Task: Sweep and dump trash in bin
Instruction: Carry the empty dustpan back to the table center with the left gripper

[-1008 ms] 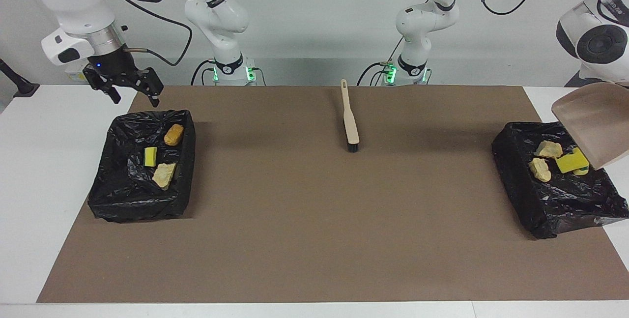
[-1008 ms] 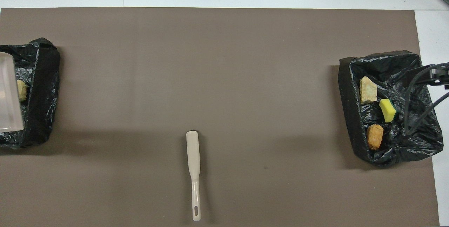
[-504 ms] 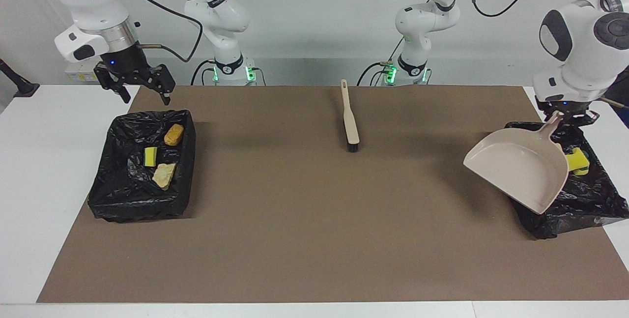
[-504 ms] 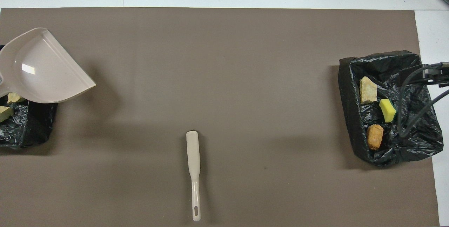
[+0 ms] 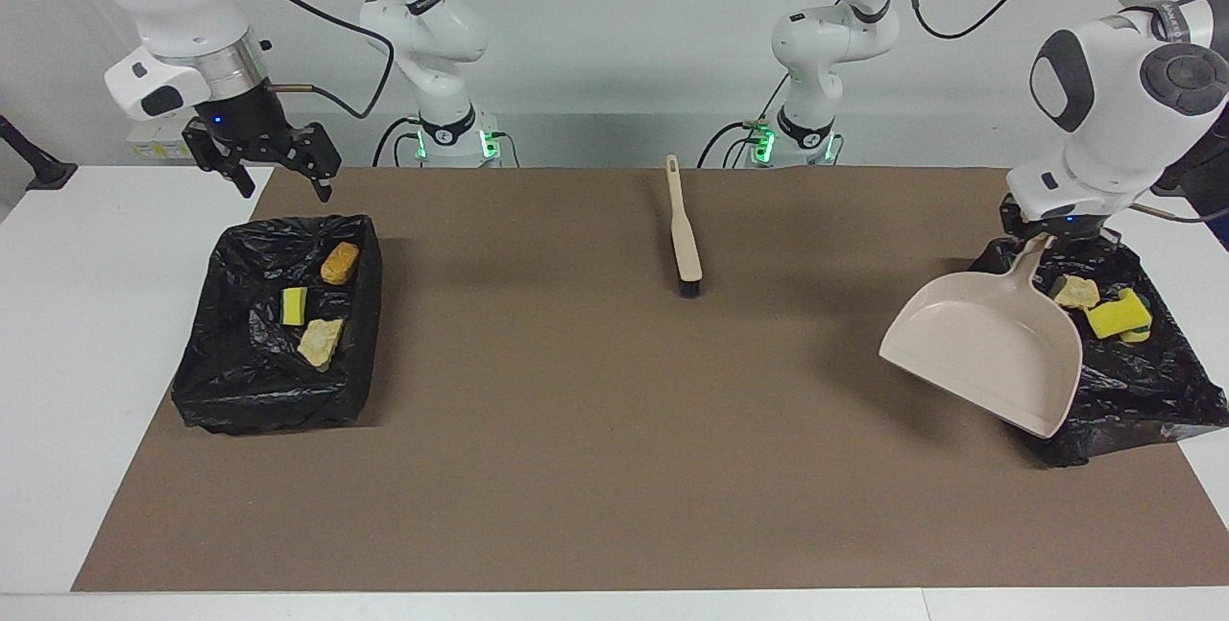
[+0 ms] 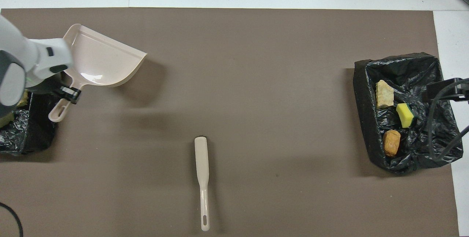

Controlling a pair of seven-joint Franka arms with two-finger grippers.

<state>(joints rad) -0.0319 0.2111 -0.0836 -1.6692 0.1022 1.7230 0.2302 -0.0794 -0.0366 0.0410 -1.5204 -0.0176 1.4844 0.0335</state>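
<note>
The dustpan [image 6: 103, 59] is empty, and the brown mat [image 6: 202, 67] beyond the brush is free. My left gripper should therefore go on moving the dustpan there until it lies flat.
My left gripper [image 5: 1042, 235] is shut on the handle of the empty beige dustpan [image 5: 979, 352]. It holds the pan tilted in the air over the mat, beside the black-lined bin [image 5: 1143, 391] at the left arm's end; the pan also shows in the overhead view [image 6: 102, 61]. A tan lump [image 5: 1075, 292] and a yellow sponge [image 5: 1117, 316] lie in that bin; the pan hides the rest. The bin [image 5: 240, 381] at the right arm's end holds a brown lump [image 5: 339, 263], a yellow sponge [image 5: 295, 305] and a tan lump [image 5: 321, 341]. My right gripper [image 5: 278, 178] hangs open and empty above that bin's edge.
The beige brush [image 5: 684, 237] lies flat on the brown mat [image 5: 576, 458] at the middle, close to the robots, bristles pointing away from them; it also shows in the overhead view [image 6: 202, 178]. White table [image 5: 86, 314] shows at both ends.
The left arm swung the dustpan from tipped over its bin out over the mat toward the table's middle. The right gripper rose slightly. Scraps and brush have not moved.
</note>
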